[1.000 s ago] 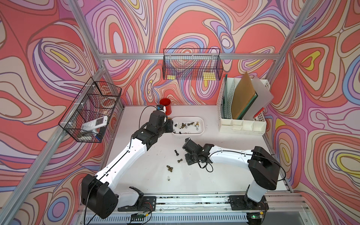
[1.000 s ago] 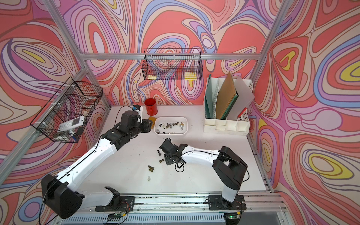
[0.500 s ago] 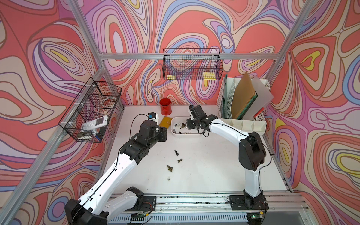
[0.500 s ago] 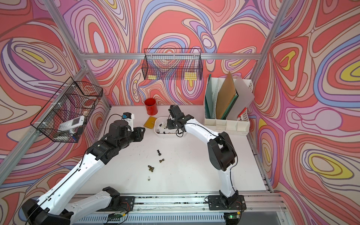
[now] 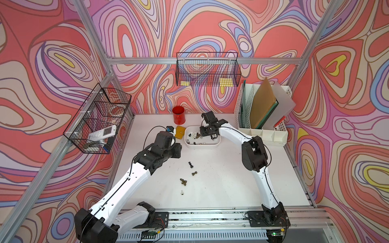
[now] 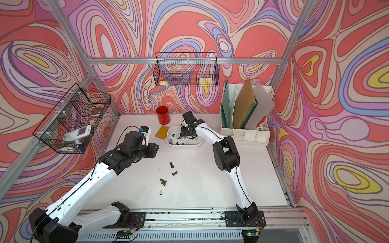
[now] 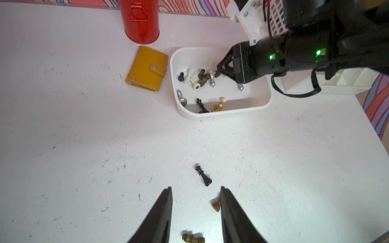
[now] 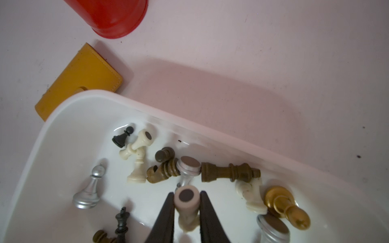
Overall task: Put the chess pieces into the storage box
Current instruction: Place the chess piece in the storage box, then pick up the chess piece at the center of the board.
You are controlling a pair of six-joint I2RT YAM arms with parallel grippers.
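The single bronze piece lies free of the black piece (image 5: 191, 164), so my left gripper should keep heading for its narrow waist (image 5: 194, 173) until my fingers straddle it, then close.
The white storage box (image 5: 202, 145) (image 6: 185, 146) (image 7: 227, 112) stands at the back of the table, with several chess pieces lying in it. My right gripper (image 5: 208, 135) (image 8: 187, 192) hangs inside the box, shut on a cream chess piece (image 8: 187, 202) whose felt base faces the camera. On the table in front lie a black piece (image 5: 190, 164) (image 7: 203, 175), a bronze one (image 5: 194, 173) (image 7: 216, 205), a bronze pair (image 5: 183, 182) (image 7: 193, 238) and a small white one (image 5: 182, 191). My left gripper (image 5: 178, 150) (image 7: 195, 188) hovers open and empty just left of them.
A red cup (image 5: 179, 114) and a yellow wallet (image 5: 180, 131) sit left of the box. The white file organiser (image 5: 263, 113) stands to its right. Wire baskets hang on the left wall (image 5: 99, 120) and the back wall (image 5: 207, 69).
My right arm swung from the table's middle up to the box, carrying the cream piece. My left arm pulled back from the box toward the loose pieces.
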